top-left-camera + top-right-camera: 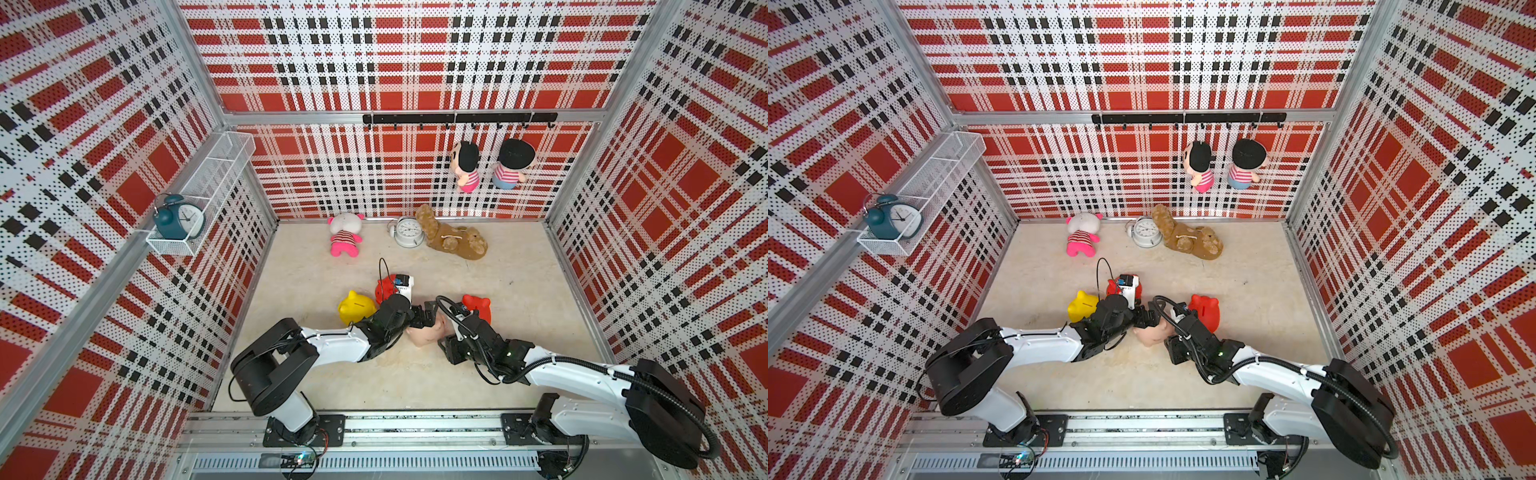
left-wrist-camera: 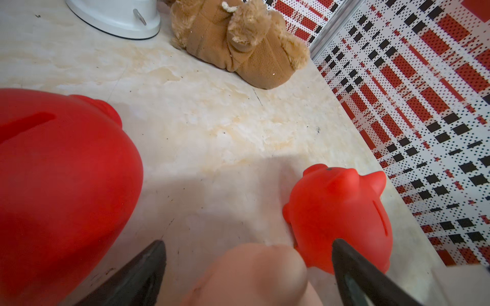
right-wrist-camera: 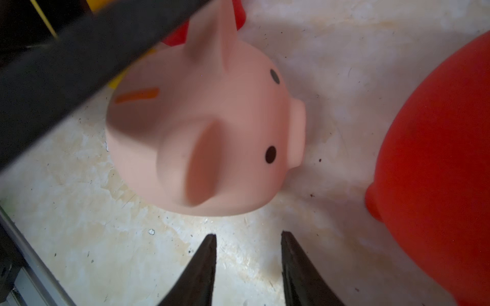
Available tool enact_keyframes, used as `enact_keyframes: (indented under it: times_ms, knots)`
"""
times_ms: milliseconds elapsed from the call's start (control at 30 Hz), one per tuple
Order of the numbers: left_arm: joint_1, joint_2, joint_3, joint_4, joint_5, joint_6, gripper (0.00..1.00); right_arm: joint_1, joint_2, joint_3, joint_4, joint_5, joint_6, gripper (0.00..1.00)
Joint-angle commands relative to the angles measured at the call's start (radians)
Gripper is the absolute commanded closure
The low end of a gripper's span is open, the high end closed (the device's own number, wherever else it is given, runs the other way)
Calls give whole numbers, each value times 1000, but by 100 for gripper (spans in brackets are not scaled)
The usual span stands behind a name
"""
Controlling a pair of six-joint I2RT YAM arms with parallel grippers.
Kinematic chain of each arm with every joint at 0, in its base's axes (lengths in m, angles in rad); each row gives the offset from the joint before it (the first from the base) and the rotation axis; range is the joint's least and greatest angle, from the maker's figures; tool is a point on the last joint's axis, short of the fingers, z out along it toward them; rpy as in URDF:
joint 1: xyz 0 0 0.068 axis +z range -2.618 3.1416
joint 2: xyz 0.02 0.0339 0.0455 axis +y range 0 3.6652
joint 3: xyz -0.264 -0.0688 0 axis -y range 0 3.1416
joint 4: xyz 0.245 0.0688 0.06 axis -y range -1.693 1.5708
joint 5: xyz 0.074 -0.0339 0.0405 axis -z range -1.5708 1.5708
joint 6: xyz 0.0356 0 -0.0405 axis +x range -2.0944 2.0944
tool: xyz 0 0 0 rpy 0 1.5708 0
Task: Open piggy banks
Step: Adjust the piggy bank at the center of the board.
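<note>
My left gripper should take a new hold and help turn the piggy bank's bottom side toward my base, because the pink piggy bank's slot (image 3: 136, 95) faces up and the piggy bank's bottom side faces down.
A pale pink piggy bank (image 1: 424, 334) (image 1: 1152, 334) lies on the floor between my two grippers. In the right wrist view the pink piggy bank (image 3: 206, 127) shows its snout, eyes and back slot. My left gripper (image 1: 428, 318) (image 2: 248, 246) is open, its jaws wide on either side of the pink pig's rounded body (image 2: 254, 275) with gaps showing. My right gripper (image 1: 441, 341) (image 3: 248, 235) is open, with bare floor between its fingertips, just short of the pig. A yellow piggy bank (image 1: 355, 307) and two red ones (image 1: 384, 286) (image 1: 478, 307) stand close around.
A pink-and-white striped plush (image 1: 345, 237), a white alarm clock (image 1: 409, 232) and a brown plush dog (image 1: 451, 239) lie along the back wall. Two dolls (image 1: 467, 166) hang from a hook rail. A wire shelf (image 1: 199, 187) with a blue clock is on the left wall.
</note>
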Motion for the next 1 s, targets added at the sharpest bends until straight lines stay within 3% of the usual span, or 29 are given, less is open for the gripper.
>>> enact_keyframes:
  times_ms: [0, 233, 500, 967]
  knots:
    - [-8, 25, 2, 65, 50, 5, 4, -6, 28, -14, 117, -32, 10, 61]
    - [4, 95, 1, 93, 99, -14, 20, -7, 64, -18, 150, -36, -9, 62]
    - [66, 121, -52, 202, 202, -89, 48, -9, 52, -14, 166, -59, -34, 63]
    - [190, 65, -257, 398, 233, -124, 51, -8, 98, 83, 198, -131, -99, 63]
